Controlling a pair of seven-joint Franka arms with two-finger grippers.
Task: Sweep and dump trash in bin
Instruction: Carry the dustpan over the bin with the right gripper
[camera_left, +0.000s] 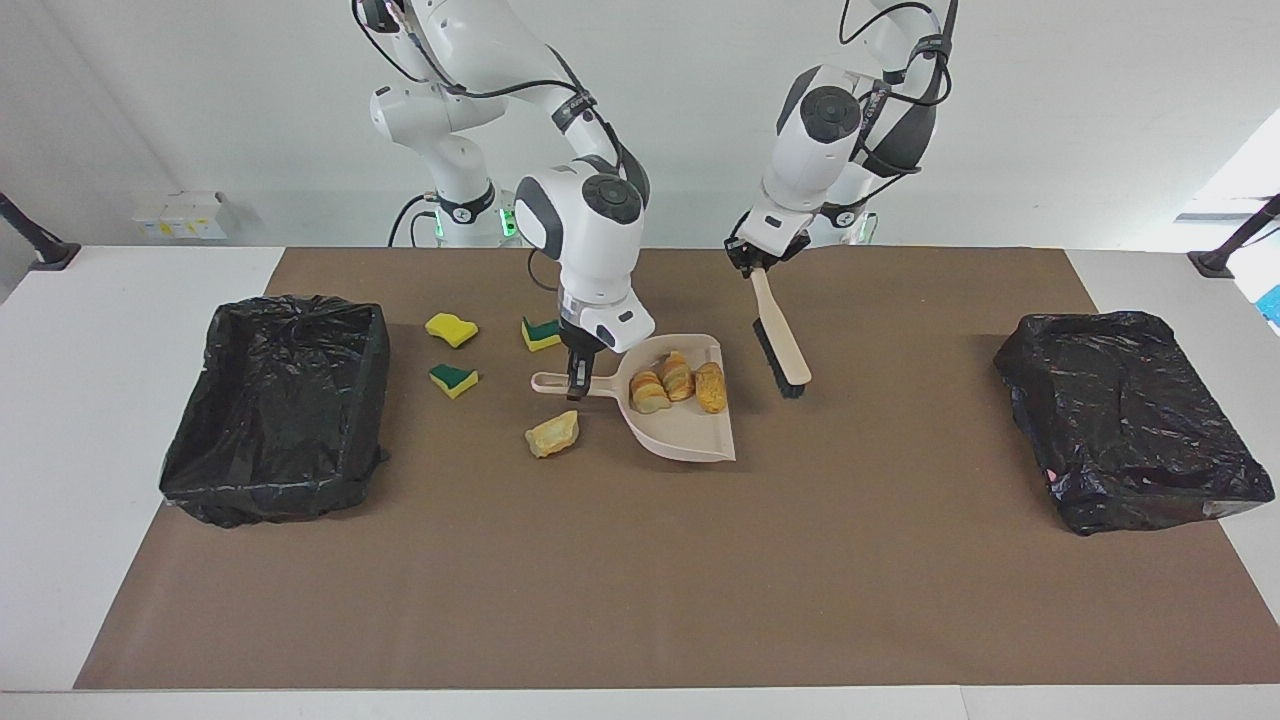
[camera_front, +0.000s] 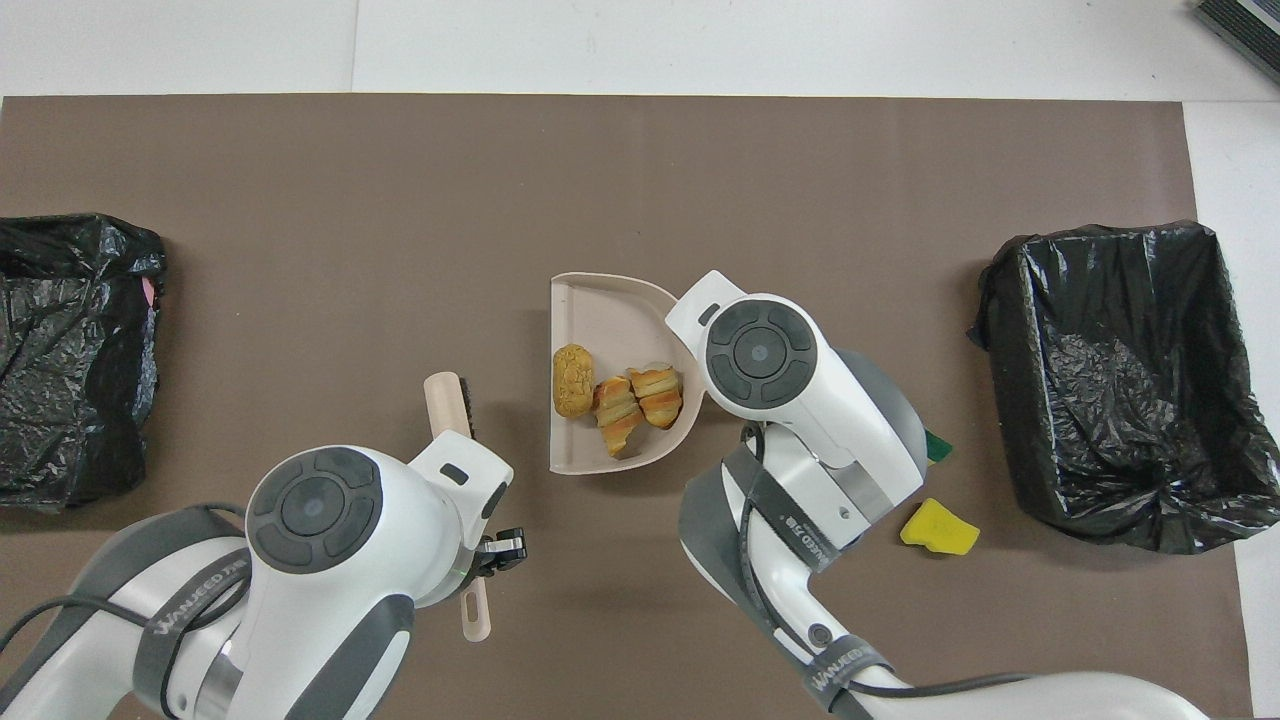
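Observation:
My left gripper is moving the brush back with bread lumps inside the dustpan (camera_front: 618, 406) and the near mat edge (camera_front: 549, 642) clear, so it should go on that way before it lets go of the brush there.
My right gripper (camera_left: 574, 383) is shut on the handle of the beige dustpan (camera_left: 690, 432), which sits level and low at the middle of the mat. Three bread lumps (camera_left: 677, 378) of the trash lie in the pan (camera_front: 600, 310). A fourth lump (camera_left: 552, 434) rests on the mat beside the handle. Three yellow-and-green sponges (camera_left: 453, 379) lie between the pan and the open black-lined bin (camera_left: 280, 400) at the right arm's end. My left gripper (camera_left: 757, 268) is shut on the brush (camera_left: 780, 345), held slanting beside the pan, toward the left arm's end.
A second black-bagged bin (camera_left: 1130, 420) stands at the left arm's end of the table. The brown mat (camera_left: 640, 580) covers the table's middle. In the overhead view my right arm hides its own gripper and some of the sponges.

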